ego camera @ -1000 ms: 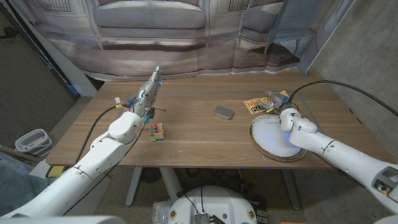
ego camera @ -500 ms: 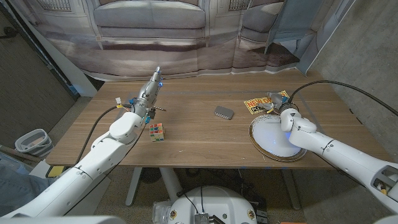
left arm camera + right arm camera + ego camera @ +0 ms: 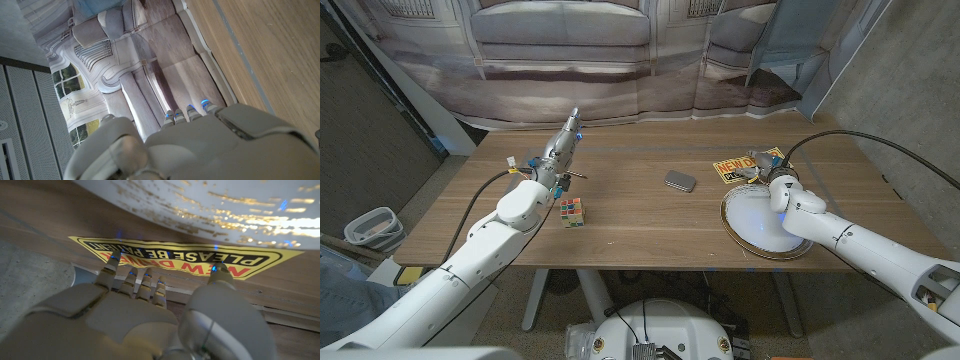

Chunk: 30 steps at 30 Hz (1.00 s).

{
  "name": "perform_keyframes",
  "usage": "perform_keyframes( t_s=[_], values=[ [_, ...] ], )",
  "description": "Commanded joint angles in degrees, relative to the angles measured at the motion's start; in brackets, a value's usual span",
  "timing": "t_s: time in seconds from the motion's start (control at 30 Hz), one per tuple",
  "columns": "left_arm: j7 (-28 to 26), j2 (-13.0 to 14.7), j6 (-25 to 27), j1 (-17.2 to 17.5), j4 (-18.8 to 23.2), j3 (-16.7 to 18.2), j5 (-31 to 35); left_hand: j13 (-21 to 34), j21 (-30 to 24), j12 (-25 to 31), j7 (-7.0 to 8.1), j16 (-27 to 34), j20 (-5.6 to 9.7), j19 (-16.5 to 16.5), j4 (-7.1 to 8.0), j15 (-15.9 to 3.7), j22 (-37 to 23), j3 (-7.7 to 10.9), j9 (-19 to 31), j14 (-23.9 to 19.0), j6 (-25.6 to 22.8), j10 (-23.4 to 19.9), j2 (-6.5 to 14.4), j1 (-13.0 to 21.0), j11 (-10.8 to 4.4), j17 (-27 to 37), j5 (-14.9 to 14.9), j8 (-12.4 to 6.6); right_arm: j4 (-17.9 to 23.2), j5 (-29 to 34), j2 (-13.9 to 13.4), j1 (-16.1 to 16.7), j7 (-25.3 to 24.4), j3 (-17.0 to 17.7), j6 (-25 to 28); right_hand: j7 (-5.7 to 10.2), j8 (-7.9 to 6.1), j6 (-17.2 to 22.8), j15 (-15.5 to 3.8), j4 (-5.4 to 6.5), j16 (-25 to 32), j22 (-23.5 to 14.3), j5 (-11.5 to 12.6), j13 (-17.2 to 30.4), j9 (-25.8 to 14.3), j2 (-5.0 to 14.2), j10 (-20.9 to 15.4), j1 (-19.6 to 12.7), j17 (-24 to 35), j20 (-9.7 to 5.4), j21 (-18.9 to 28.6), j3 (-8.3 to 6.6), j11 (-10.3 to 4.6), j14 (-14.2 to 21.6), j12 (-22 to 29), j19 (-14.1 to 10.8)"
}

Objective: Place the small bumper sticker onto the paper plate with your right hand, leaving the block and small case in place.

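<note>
The yellow bumper sticker (image 3: 731, 169) will fold up between my thumb (image 3: 219, 270) and fingers when I close my hand, because it is a thin sheet that they span.
The yellow bumper sticker (image 3: 733, 167) lies flat on the table just beyond the paper plate (image 3: 765, 225). Its black and red print reads clearly in the right wrist view, sticker (image 3: 175, 257) beside the plate's gold-flecked rim (image 3: 225, 200). My right hand (image 3: 766, 166) is over the sticker's right end, fingers spread; its fingertips (image 3: 114, 260) reach the sticker's edge and the thumb tip sits over the print. Nothing is lifted. My left hand (image 3: 558, 150) is at the table's left, fingers stretched out straight and holding nothing; this hand (image 3: 200, 145) points off toward the backdrop.
A multicoloured cube block (image 3: 572, 212) stands near my left forearm. A small grey case (image 3: 680, 181) lies mid-table, left of the sticker. The table's far edge and a printed backdrop lie beyond. A grey bin (image 3: 372, 228) sits on the floor at left.
My right hand has edged slightly left onto the sticker's end. The sticker, plate, case, block and left hand have not moved.
</note>
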State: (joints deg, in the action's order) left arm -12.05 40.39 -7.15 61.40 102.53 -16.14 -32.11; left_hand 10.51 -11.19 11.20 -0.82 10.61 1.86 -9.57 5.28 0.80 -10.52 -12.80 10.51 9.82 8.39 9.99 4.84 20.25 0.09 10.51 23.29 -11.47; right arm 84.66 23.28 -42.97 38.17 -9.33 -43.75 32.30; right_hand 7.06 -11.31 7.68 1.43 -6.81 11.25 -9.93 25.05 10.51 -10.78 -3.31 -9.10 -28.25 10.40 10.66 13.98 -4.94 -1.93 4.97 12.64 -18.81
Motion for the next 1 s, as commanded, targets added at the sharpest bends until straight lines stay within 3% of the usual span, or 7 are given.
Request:
perform_keyframes(
  t_s=[0.03,0.27,0.47,0.8,1.0],
  values=[
    [0.19,-0.05,-0.41,0.27,-0.13,0.05,-0.11,0.2,-0.3,0.4,-0.06,0.31,0.22,-11.04,-0.02,0.53,-0.1,-0.53,0.2,5.79,0.03,3.69,0.17,0.4,-0.24,0.1,-0.07,0.18,-0.22,-0.9,0.1,-0.04,0.27,-0.1,0.05,-0.23,-0.4,0.75,-0.39,-0.46,0.63,-0.31,0.26,0.34,-0.29,-0.06,-0.4,-1.11,0.19,-0.67,0.98,-0.02,0.55,1.9,0.13,-2.93],
    [-0.04,-0.18,-0.97,0.73,-0.16,0.28,-0.14,0.2,-0.31,0.4,-0.03,0.32,0.16,-11.07,0.0,0.5,-0.1,-0.63,0.2,5.74,0.03,3.7,0.21,0.44,-0.38,0.11,-0.08,0.18,0.35,-0.96,-0.22,0.04,0.13,-0.05,-0.4,-0.34,-0.66,1.88,-1.16,-0.76,1.04,-0.31,-0.18,0.37,-0.36,0.51,-1.63,-2.64,0.2,-3.32,2.06,-0.36,0.86,5.23,0.51,-8.47],
    [0.05,-0.15,-1.13,0.96,-0.18,0.35,-0.25,0.2,-0.33,0.4,0.0,0.29,0.16,-11.07,0.01,0.45,-0.1,-0.71,0.2,5.82,-0.04,3.71,0.24,0.46,-0.34,0.11,-0.08,0.16,0.55,-0.64,-0.14,0.01,-0.13,-0.16,-0.22,-0.47,-0.86,2.74,-1.9,-1.02,1.21,-0.29,-0.4,0.37,-0.39,0.96,-2.39,-3.73,0.2,-4.65,2.25,-0.72,0.89,6.9,0.73,-10.32],
    [-0.06,-0.12,-1.24,1.34,-0.05,0.45,-0.34,0.2,-0.33,0.41,0.01,0.3,-0.05,-11.12,0.03,0.42,-0.1,-0.85,0.2,5.79,-0.03,3.71,0.27,0.49,-0.35,0.11,-0.09,0.17,0.5,-0.23,-0.03,0.02,-0.51,-0.32,-0.47,0.05,-0.94,4.24,-4.04,-2.35,1.33,-0.33,-1.31,0.4,-0.44,2.71,-4.63,-9.51,0.26,-8.38,2.63,-2.74,0.17,11.32,1.23,-15.48],
    [-0.01,-0.15,-1.32,1.4,-0.02,0.36,-0.3,0.2,-0.35,0.42,0.04,0.3,-0.1,-11.12,0.05,0.44,-0.1,-0.92,0.2,5.79,-0.05,3.69,0.29,0.51,-0.37,0.12,-0.09,0.17,0.6,0.02,0.02,0.13,-0.86,-0.29,-0.54,0.09,-1.2,5.56,-4.98,-2.42,1.46,-0.36,-1.94,0.4,-0.47,3.58,-5.77,-11.72,0.42,-10.83,2.45,-3.59,-0.07,13.23,1.47,-16.75]
  ],
)
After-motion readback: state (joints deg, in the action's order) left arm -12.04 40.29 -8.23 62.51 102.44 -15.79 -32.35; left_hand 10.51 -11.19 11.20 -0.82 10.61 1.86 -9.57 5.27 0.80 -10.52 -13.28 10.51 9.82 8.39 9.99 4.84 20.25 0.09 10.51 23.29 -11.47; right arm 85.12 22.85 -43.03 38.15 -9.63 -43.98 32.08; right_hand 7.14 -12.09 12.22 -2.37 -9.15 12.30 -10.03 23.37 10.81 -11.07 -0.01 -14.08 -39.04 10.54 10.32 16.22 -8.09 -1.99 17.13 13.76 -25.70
